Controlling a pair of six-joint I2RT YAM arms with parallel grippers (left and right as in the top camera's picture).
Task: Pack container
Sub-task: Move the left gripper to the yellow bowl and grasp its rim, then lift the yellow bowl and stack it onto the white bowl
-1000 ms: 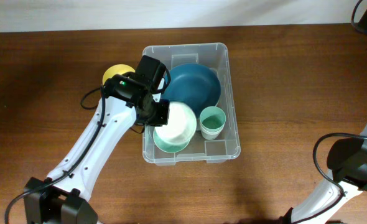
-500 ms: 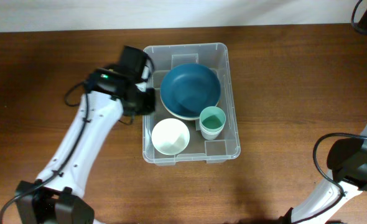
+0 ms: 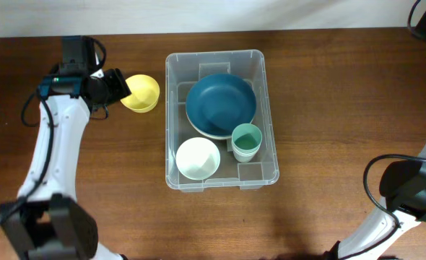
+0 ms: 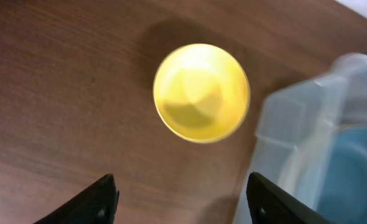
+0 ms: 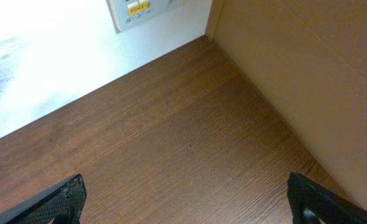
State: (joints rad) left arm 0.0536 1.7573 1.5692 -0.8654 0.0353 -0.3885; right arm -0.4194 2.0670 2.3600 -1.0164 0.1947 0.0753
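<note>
The robot's open fingers are facing the yellow bowl's rim (image 4: 170, 129) away from the container, so the left gripper should go on down toward it until the fingers are on both sides of that rim (image 3: 125, 102).
The clear plastic container (image 3: 271, 108) stands mid-table and holds a dark blue bowl (image 3: 221, 105), a white bowl (image 3: 198, 157) and a green cup (image 3: 246, 141). A yellow bowl (image 3: 141, 93) sits on the table just left of the container. It shows in the left wrist view (image 4: 201, 92) with the container's corner (image 4: 308, 118) to its right. My left gripper (image 3: 117, 87) is open and empty, just left of the yellow bowl. In the left wrist view the gripper (image 4: 180, 202) is short of the bowl. My right gripper (image 5: 183, 205) is open and empty over bare wood.
The right arm's base (image 3: 408, 191) stands at the table's front edge, right of the container. The right wrist view shows a white wall (image 5: 59, 43) with a small panel (image 5: 143, 9) and a tan board (image 5: 308, 56) beside the table.
My left gripper let go of the white bowl inside the container, then drew back up and left to beside the yellow bowl. The right arm has not moved.
</note>
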